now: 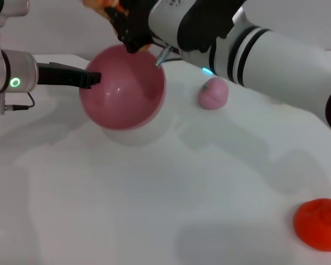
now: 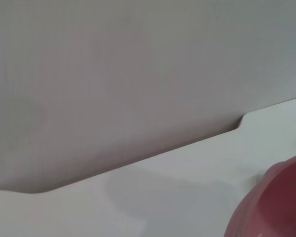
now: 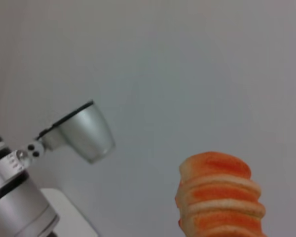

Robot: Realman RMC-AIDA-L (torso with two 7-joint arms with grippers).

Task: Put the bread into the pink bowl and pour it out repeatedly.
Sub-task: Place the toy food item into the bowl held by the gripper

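The pink bowl's inside [image 1: 113, 102] is empty and open toward the bread, so my right gripper should keep going over the bowl's middle [image 1: 124, 86] and let go of the bread there.
The pink bowl [image 1: 122, 88] hangs tilted a little above the white table, its shadow beneath it. My left gripper [image 1: 95, 78] reaches in from the left and is shut on the bowl's left rim; the left wrist view shows only a slice of the bowl [image 2: 274, 202]. My right gripper [image 1: 121, 22] is just above the bowl's far rim, shut on the bread [image 1: 97, 4], which pokes out at the head view's top edge. The right wrist view shows the bread's [image 3: 219, 195] ridged orange-and-cream end against the grey wall.
A small pink peach toy [image 1: 212, 93] lies right of the bowl, under my right forearm. A flat orange-red round thing [image 1: 320, 223] sits at the front right. The table's back edge [image 2: 187, 143] meets a grey wall.
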